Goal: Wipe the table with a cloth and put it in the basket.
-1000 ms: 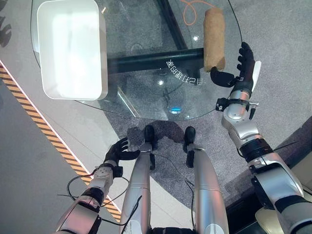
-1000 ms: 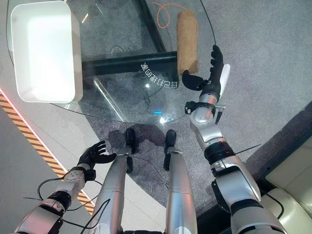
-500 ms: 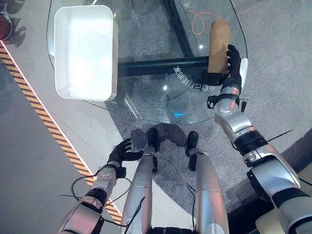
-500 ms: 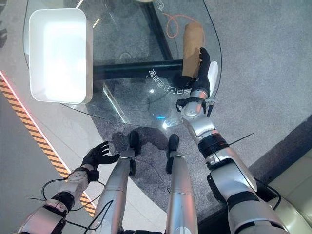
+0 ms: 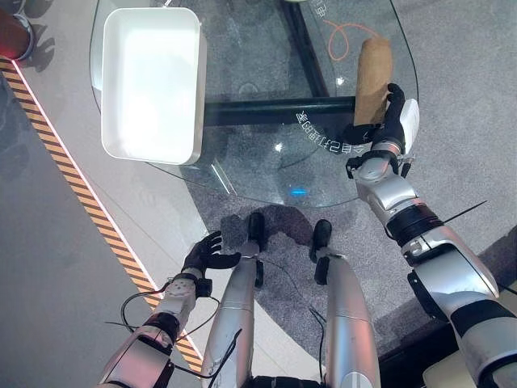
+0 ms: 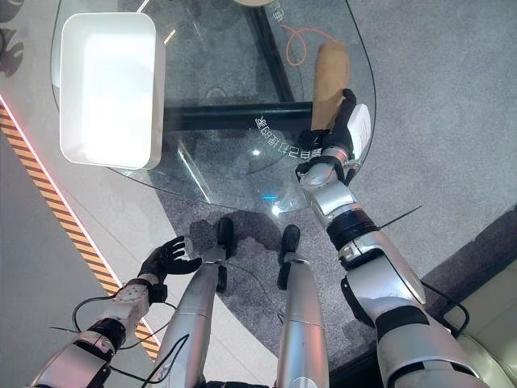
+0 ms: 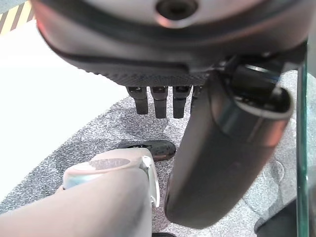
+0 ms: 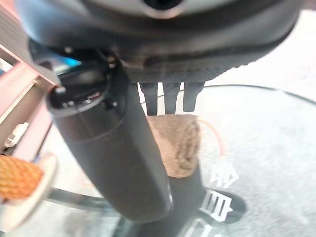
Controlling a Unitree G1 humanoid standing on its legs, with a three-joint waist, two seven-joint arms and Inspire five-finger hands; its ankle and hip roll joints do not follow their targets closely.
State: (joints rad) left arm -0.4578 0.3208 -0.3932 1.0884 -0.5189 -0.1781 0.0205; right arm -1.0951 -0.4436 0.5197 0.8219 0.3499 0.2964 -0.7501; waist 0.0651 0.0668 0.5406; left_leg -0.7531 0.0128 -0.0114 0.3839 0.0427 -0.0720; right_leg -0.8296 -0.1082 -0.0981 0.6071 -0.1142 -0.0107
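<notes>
I expect the brown cloth (image 5: 373, 81) to stay rolled and bend near its gripped end when I carry it, because it lies snugly rolled up into a tube (image 5: 375, 58).
A rolled brown cloth (image 5: 374, 74) lies on the round glass table (image 5: 266, 162) near its right rim. My right hand (image 5: 395, 118) is at the cloth's near end, open: straight fingers (image 8: 170, 100) lie against that end (image 8: 178, 141), and the thumb (image 5: 359, 133) reaches out just below it. The white rectangular basket (image 5: 196, 89) stands on the table's left part, overhanging the rim (image 6: 158, 81). My left hand (image 5: 205, 254) hangs open low at my left side, below the table's height and far from both.
Through the glass I see a dark crossbeam (image 5: 266, 111) and the grey carpet, and on the glass tabletop an orange line. A yellow-black striped line (image 5: 81, 194) runs along the floor on the left. A plate with an orange thing (image 8: 19, 185) sits at the table's far edge.
My right hand has come in from beside the table's right rim to the cloth's near end, fingers now against it. The camera has shifted. The left hand has stayed put.
</notes>
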